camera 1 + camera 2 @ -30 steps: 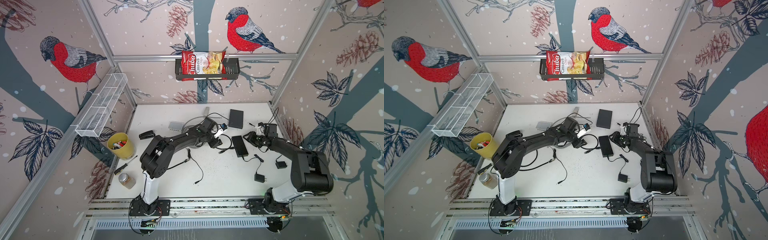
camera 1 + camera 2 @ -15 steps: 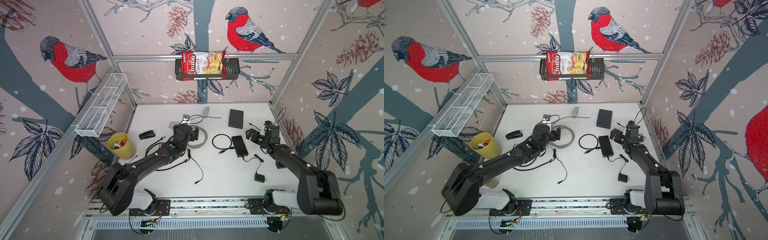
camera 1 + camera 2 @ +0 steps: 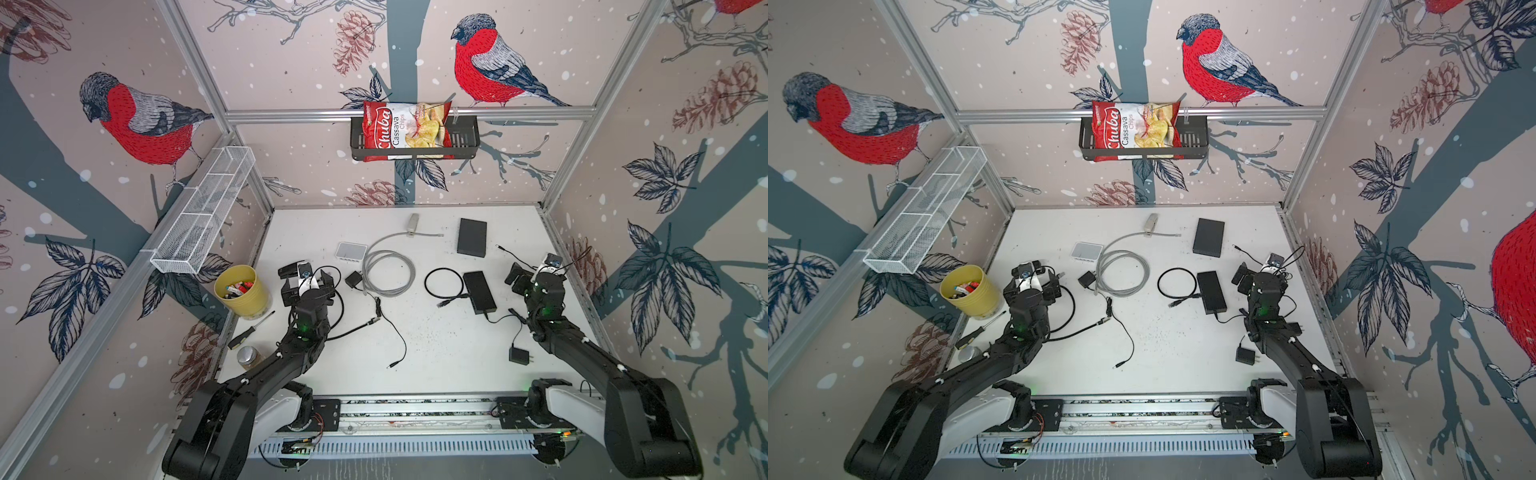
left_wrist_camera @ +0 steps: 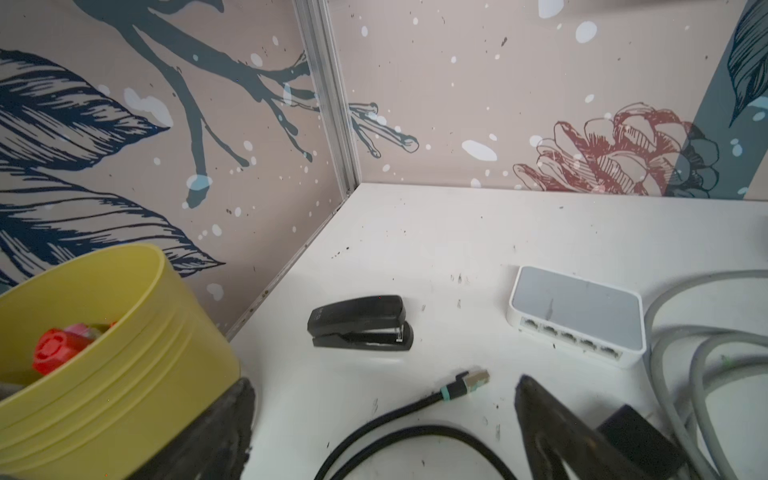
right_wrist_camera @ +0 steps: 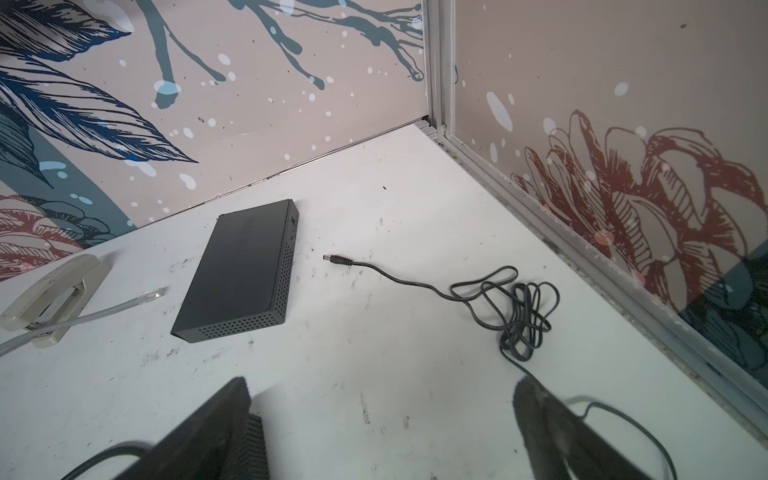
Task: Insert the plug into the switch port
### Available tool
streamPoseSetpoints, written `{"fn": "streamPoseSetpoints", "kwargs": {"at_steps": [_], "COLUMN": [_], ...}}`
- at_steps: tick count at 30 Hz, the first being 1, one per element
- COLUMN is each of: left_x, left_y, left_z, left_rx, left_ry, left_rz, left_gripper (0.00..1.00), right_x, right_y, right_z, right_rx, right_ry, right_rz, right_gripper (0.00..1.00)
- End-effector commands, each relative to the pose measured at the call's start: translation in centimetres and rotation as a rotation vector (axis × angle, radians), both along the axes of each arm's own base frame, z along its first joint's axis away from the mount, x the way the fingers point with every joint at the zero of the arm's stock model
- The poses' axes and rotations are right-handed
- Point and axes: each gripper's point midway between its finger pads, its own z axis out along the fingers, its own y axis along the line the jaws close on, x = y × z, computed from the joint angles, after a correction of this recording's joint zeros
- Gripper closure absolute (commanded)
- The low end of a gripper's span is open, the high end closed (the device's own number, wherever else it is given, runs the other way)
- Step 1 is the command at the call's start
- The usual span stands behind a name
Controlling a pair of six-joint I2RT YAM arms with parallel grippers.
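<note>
The black box [image 3: 472, 237] is far away from my left gripper, so my right gripper should move it toward the middle [image 3: 445, 249] for my left gripper to hold.
The white switch [image 4: 577, 316] lies flat at the back left of the table, seen in both top views [image 3: 351, 251] [image 3: 1086, 252]; its row of ports faces my left gripper. A black cable ends in a metal plug [image 4: 473, 380] with a teal ring, lying loose on the table a little short of the switch. My left gripper [image 4: 384, 386] [image 3: 308, 286] is open well above the table, with the cable lying below and beyond its fingers, untouched. My right gripper [image 5: 380, 386] [image 3: 534, 276] is open and empty at the far right.
A yellow cup [image 3: 241, 291] sits left of my left gripper and a black stapler [image 4: 359, 322] straight ahead of it. A grey coiled cable [image 3: 388, 272], a black cable loop [image 3: 444, 282], a black dock [image 3: 480, 293] and a black box [image 5: 245, 270] fill the middle. A thin barrel-plug lead [image 5: 336, 259] lies right.
Both arms have drawn back from the middle of the table to their own sides. Both grippers have opened wide.
</note>
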Motion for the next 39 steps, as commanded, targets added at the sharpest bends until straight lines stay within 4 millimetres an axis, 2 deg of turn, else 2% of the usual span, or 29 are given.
{"fn": "streamPoseSetpoints", "kwargs": {"at_steps": [1, 3, 5, 9, 14, 18, 22, 28, 33, 36, 39], "left_x": [0.0, -0.8, -1.0, 1.3, 3.6, 3.7, 4.5, 4.9, 4.6, 4.5, 4.5], "left_y": [2.0, 3.9, 4.9, 3.8, 2.7, 2.4, 2.0, 1.5, 1.7, 1.8, 1.8], "left_z": [1.9, 1.5, 0.9, 0.6, 0.7, 1.2, 0.8, -0.2, -0.7, -0.5, -0.4], "left_rx": [-0.041, -0.089, -0.108, -0.151, -0.133, -0.158, -0.176, -0.246, -0.255, -0.261, -0.273], "left_ry": [-0.112, -0.147, -0.150, -0.070, 0.040, 0.003, 0.051, 0.078, 0.083, 0.079, 0.072], "left_rz": [0.146, 0.286, 0.362, 0.284, 0.236, 0.217, 0.219, 0.222, 0.241, 0.247, 0.245], "left_gripper": [0.03, 0.03, 0.04, 0.03, 0.07, 0.13, 0.12, 0.11, 0.09, 0.08, 0.08], "right_x": [1.6, 1.9, 2.4, 3.8, 6.1, 7.6, 9.2, 11.1, 12.7, 13.6, 14.6], "right_y": [1.5, 2.3, 3.1, 3.6, 2.8, 0.8, -0.1, -1.8, -1.3, -1.3, 0.4], "right_z": [1.9, 2.0, 2.0, 2.2, 0.7, -0.6, -1.9, -4.3, -3.7, -4.2, -4.5], "right_rx": [0.016, 0.014, 0.011, 0.005, 0.019, 0.000, -0.020, -0.101, -0.122, -0.086, 0.017], "right_ry": [-0.050, -0.044, -0.040, -0.010, 0.061, 0.133, 0.213, 0.330, 0.321, 0.336, 0.323], "right_rz": [0.072, 0.120, 0.172, 0.207, 0.192, 0.155, 0.197, 0.281, 0.353, 0.351, 0.408], "right_gripper": [0.01, 0.01, 0.01, 0.00, 0.03, 0.12, 0.30, 0.41, 0.42, 0.40, 0.39]}}
